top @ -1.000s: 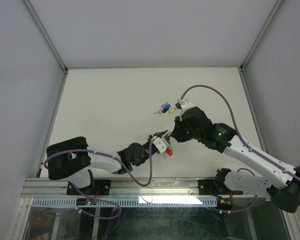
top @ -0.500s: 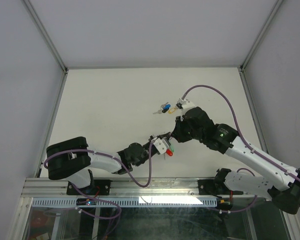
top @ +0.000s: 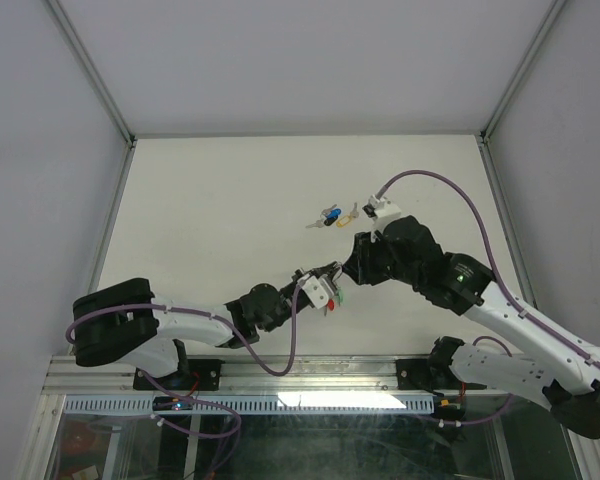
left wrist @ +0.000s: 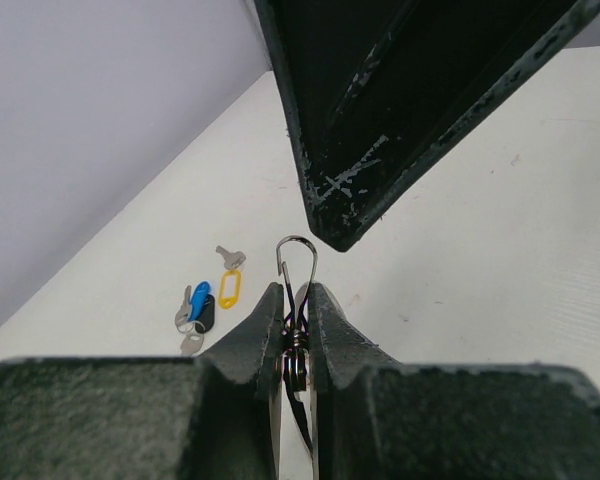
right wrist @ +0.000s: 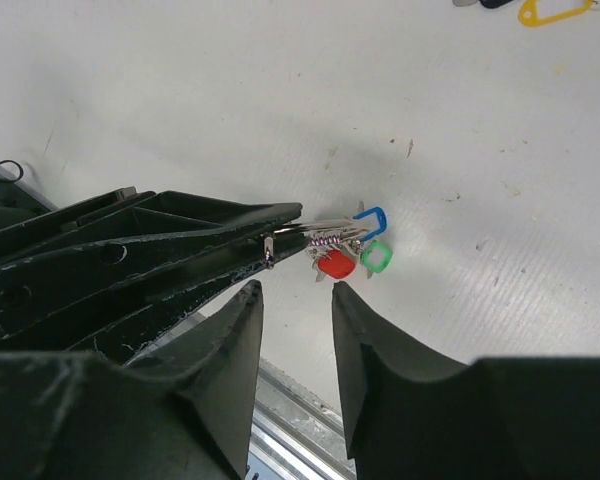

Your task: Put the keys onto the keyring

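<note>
I see only a small wire loop (left wrist: 296, 246) sticking out past my left gripper, so I should put the keyring (right wrist: 332, 238) down and pick it up with my right gripper.
My left gripper (top: 324, 284) is shut on the keyring (left wrist: 298, 262), a thin silver wire loop that sticks out past the fingertips in the left wrist view. Its red, green and blue heads (right wrist: 352, 253) hang just above the table. My right gripper (right wrist: 296, 290) is open and empty, close over the ring, with the left fingers (right wrist: 180, 250) crossing in front of it. One right finger (left wrist: 400, 110) fills the top of the left wrist view. The loose keys (top: 332, 217), with yellow, blue and dark heads, lie together on the table further back (left wrist: 208, 302).
A metal rail (top: 280, 375) runs along the table's near edge, below both arm bases. White walls and frame posts (top: 115, 120) close in the left, back and right. The right arm's purple cable (top: 450, 200) arches over the table's right side.
The right arm has drawn back a little to the right. The left arm has shifted slightly left and still holds the keyring. The loose keys have not moved.
</note>
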`<state>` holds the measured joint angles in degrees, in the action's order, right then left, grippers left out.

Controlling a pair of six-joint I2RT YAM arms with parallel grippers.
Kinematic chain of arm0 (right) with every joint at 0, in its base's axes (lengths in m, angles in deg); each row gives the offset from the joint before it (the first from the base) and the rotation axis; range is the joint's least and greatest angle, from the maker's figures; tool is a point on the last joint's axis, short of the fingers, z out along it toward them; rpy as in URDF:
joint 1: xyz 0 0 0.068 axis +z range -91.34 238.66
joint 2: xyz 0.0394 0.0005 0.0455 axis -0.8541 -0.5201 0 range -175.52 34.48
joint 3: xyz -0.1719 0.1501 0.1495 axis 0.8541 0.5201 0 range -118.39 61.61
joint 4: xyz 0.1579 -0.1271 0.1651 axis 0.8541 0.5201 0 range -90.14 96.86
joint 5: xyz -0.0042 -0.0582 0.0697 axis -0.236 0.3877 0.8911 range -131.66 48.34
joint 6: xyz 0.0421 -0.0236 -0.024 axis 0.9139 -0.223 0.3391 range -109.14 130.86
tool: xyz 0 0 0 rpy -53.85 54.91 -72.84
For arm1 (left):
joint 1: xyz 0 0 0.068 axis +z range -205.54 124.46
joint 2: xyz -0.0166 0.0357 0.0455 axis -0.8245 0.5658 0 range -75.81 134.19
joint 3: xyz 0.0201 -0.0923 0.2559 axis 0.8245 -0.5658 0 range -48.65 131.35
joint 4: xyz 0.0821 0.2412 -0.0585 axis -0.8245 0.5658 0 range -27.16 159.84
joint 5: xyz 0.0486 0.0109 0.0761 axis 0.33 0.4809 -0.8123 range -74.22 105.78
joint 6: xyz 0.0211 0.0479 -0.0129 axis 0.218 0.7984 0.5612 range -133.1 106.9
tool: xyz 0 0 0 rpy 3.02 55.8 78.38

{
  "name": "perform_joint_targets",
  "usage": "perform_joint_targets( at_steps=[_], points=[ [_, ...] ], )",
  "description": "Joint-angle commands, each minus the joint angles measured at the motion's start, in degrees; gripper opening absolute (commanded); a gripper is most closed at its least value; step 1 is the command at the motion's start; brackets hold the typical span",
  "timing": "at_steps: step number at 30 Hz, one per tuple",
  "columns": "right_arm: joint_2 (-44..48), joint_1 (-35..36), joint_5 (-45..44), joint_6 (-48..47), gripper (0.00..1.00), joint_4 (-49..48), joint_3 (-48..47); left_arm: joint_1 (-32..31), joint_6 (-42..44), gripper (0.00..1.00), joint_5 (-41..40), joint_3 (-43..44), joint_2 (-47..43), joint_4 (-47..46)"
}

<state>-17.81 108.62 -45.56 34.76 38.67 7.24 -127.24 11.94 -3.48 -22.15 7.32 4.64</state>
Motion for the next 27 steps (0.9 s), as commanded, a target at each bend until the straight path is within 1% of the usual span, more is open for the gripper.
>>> perform_joint_targets(
  at_steps=[1,8,17,23,27],
  points=[
    [0.90,-0.21,-0.83,-0.20,0.38,-2.53,-1.85,-0.46,2.18,0.00,-0.08,-0.32,-4.01,0.50],
    [-1.71,-0.21,1.98,-0.12,0.41,-4.82,-2.49,-0.47,2.12,0.00,0.65,-0.14,-3.83,0.92],
    [-3.46,-0.16,2.24,-0.34,0.40,-7.06,-2.11,-0.46,1.93,0.00,1.26,-0.33,-4.03,0.64],
    [-4.71,-0.21,3.13,-0.33,0.32,-8.38,-1.65,-0.50,1.74,0.00,1.52,-0.92,-4.18,-0.33],
    [-4.86,-0.21,3.11,-0.32,0.19,-9.22,-1.29,-0.46,1.53,0.00,1.75,-1.16,-4.44,-0.60]
  ],
)
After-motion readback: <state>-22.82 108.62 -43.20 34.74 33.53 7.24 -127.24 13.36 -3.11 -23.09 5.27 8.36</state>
